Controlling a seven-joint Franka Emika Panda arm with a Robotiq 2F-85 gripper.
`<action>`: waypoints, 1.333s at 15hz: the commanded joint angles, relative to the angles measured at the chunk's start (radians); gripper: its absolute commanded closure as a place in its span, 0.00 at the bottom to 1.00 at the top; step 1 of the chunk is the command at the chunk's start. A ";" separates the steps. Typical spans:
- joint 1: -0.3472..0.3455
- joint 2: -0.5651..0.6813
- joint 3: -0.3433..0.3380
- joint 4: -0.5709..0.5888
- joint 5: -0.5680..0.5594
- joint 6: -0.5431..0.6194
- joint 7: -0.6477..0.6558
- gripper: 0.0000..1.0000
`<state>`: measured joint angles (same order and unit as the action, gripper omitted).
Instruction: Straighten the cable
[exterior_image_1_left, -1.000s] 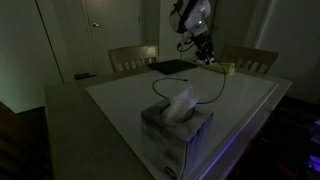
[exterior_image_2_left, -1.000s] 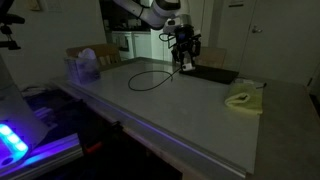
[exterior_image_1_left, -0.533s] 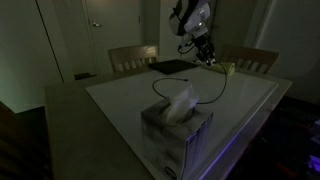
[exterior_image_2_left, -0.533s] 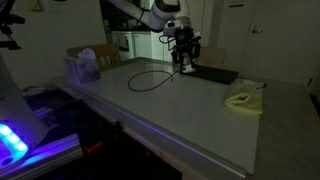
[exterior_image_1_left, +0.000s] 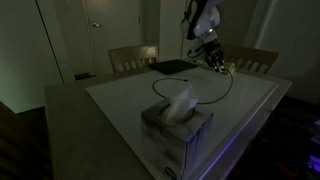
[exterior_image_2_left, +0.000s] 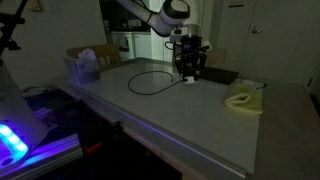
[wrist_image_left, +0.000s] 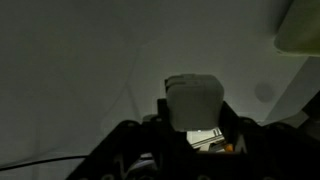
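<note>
The white plug is hanging near the cable's other end (exterior_image_2_left: 171, 77) and keeps the cable looped. Next, my gripper should raise the plug slightly and move it farther from that other end.
The cable is a thin black cord lying in a loop on the white table top in both exterior views (exterior_image_1_left: 226, 90) (exterior_image_2_left: 131, 83). It ends in a white plug block (wrist_image_left: 195, 103). My gripper (exterior_image_1_left: 214, 60) (exterior_image_2_left: 189, 72) is at the far side of the table, pointing down, shut on that white plug just above the surface. In the wrist view the plug sits between the dark fingers (wrist_image_left: 193, 125), and a thin stretch of the cable (wrist_image_left: 40, 160) runs off to the lower left.
A tissue box (exterior_image_1_left: 175, 125) (exterior_image_2_left: 83, 68) stands near one table edge. A flat black pad (exterior_image_1_left: 170, 67) (exterior_image_2_left: 215, 75) lies beside the gripper. A yellowish cloth (exterior_image_1_left: 228, 68) (exterior_image_2_left: 243, 99) lies close by. Chairs stand behind the table.
My gripper has moved sideways toward the yellowish cloth and a little lower, carrying the plug end of the cable with it. The loop has stretched slightly.
</note>
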<state>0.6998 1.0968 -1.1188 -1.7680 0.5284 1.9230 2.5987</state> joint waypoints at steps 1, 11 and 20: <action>-0.189 -0.193 0.166 -0.032 -0.064 0.096 -0.003 0.74; -0.430 -0.328 0.383 0.022 -0.099 0.095 0.002 0.74; -0.124 -0.036 -0.125 -0.005 0.311 -0.185 0.005 0.74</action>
<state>0.5779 1.0653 -1.2482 -1.7729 0.8434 1.7354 2.6032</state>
